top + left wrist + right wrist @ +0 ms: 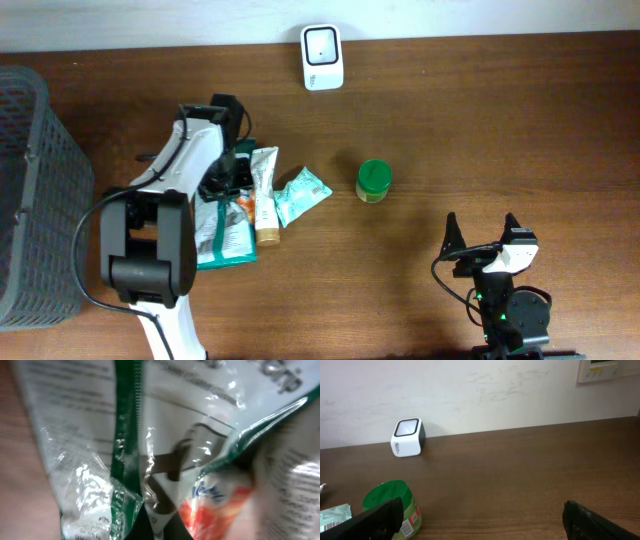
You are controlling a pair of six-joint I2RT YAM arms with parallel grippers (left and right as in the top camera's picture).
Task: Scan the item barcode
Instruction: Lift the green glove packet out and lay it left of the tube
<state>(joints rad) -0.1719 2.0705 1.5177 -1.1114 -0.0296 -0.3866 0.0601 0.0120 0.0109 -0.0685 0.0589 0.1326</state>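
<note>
The green and white bag point(226, 246) is flat next to the white tube point(265, 205), so my left gripper should keep sliding the bag toward the tube and let go of it there.
A pile of packets lies left of centre: a green and white bag point(226, 238), a white tube point(265, 197) and a teal packet point(301, 193). My left gripper point(224, 178) is down on this pile. In the left wrist view its dark jaws point(159, 527) are shut on a fold of the green and white bag point(90, 435), with an orange and white wrapper point(215, 505) just beside it. The white scanner point(322, 57) stands at the table's far edge. My right gripper point(483, 238) rests open near the front edge, with nothing between its fingers point(370, 521).
A green-lidded jar point(374, 181) stands mid-table, also in the right wrist view as the jar point(395, 507) near the left finger, with a barcode label on its side. A grey mesh basket point(30, 200) fills the left edge. The scanner point(407, 438) sits by the wall.
</note>
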